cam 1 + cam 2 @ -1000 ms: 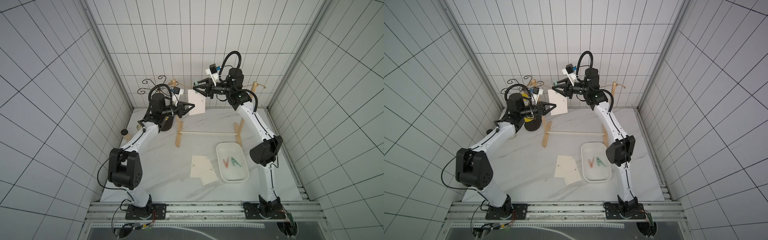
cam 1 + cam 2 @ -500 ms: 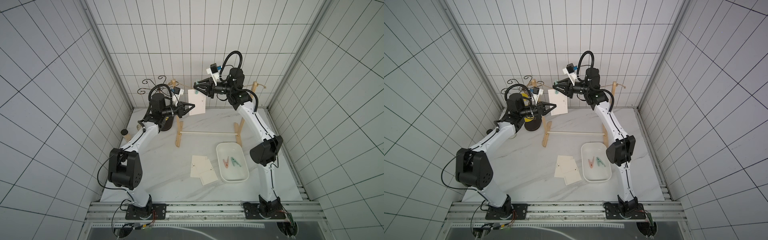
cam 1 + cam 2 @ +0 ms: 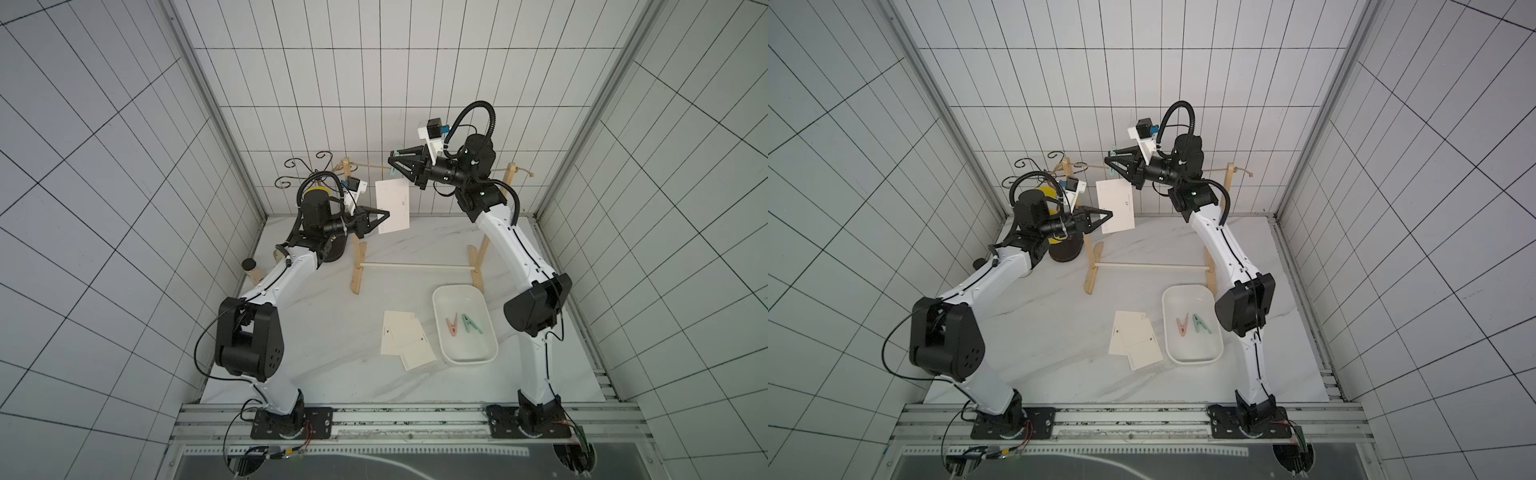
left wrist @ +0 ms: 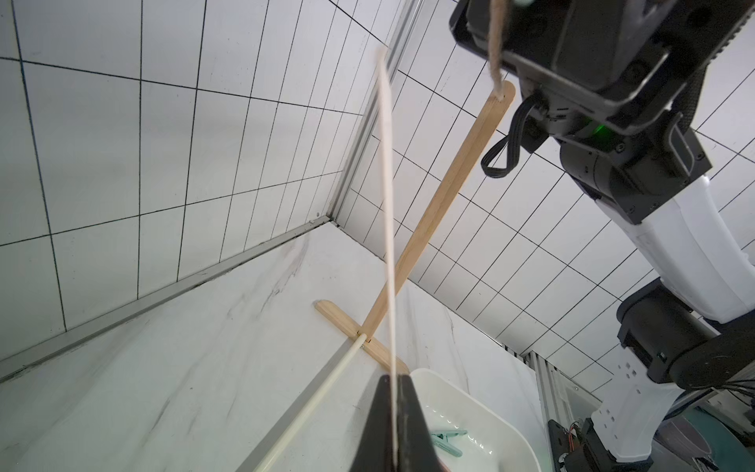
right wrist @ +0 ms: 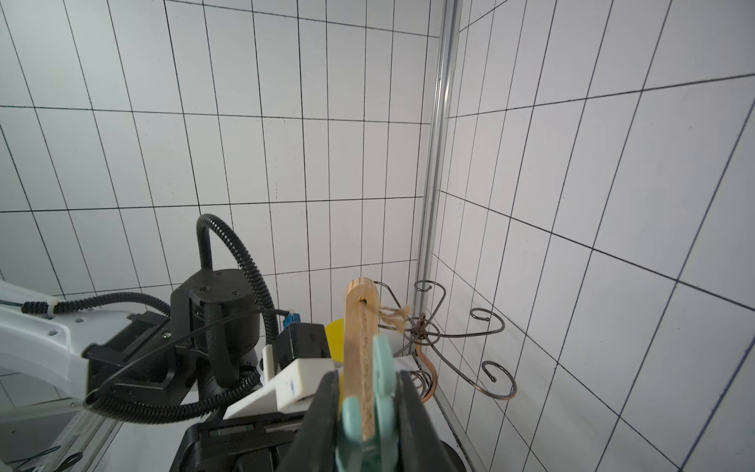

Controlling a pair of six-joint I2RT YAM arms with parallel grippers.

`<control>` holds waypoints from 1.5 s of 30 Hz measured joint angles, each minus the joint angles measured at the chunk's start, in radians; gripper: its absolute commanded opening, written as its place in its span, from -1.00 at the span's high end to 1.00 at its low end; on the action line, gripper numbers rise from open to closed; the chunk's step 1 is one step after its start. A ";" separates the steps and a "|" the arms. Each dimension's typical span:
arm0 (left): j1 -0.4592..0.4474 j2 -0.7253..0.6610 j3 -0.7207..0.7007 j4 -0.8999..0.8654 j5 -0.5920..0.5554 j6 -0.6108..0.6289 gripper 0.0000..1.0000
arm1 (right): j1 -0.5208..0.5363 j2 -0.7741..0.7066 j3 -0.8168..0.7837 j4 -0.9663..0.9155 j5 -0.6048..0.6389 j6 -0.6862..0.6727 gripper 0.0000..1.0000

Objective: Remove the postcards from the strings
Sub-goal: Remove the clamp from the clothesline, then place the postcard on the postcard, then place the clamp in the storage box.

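My right gripper goes on carrying the green peg until the peg hangs over the white tray (image 3: 462, 301) before it lets go, because my left gripper is holding the postcard (image 3: 395, 203) clear below the peg.
One postcard (image 3: 394, 203) (image 3: 1117, 203), now free of the string (image 3: 369, 166) (image 3: 1094, 167), is held up by my left gripper between two wooden posts. My left gripper (image 3: 387, 214) (image 3: 1110, 214) is shut on its lower left edge; in the left wrist view the postcard (image 4: 388, 196) shows edge-on between the closed fingertips of my left gripper (image 4: 393, 379). My right gripper (image 3: 392, 159) (image 3: 1109, 157) (image 5: 367, 382) is shut on the green peg (image 5: 383, 363) that straddles the string (image 5: 365, 351) above the card. Two more postcards (image 3: 405, 338) (image 3: 1133, 338) lie overlapped on the table.
A white tray (image 3: 478, 357) (image 3: 1196, 358) holding a pink peg (image 3: 452, 330) and a green peg (image 3: 472, 328) sits at the front right. A white dowel (image 3: 415, 266) joins the posts' feet. A dark wire hook stand (image 3: 305, 172) and a yellow object (image 3: 316, 192) stand in the back left corner.
My right gripper's jaws have closed in on the green peg at the string. My right arm has risen a little, my left arm has not visibly shifted, and the left gripper keeps its hold on the postcard.
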State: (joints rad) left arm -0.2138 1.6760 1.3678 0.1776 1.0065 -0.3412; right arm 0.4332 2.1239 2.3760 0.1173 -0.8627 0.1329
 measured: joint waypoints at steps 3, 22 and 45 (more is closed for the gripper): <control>0.000 -0.011 -0.020 0.014 -0.003 -0.010 1.00 | 0.004 -0.029 -0.049 0.061 0.030 0.019 1.00; -0.003 -0.330 -0.331 0.081 -0.146 -0.103 1.00 | 0.005 -0.578 -0.747 0.308 0.156 0.040 1.00; -0.387 -0.674 -0.942 -0.048 -0.357 -0.295 1.00 | 0.013 -1.423 -1.962 0.039 0.586 0.279 1.00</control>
State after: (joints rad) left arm -0.6010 1.0016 0.4259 0.1291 0.6498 -0.6361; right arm 0.4461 0.7010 0.4141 0.1558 -0.2764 0.4122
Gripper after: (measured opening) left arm 0.047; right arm 0.212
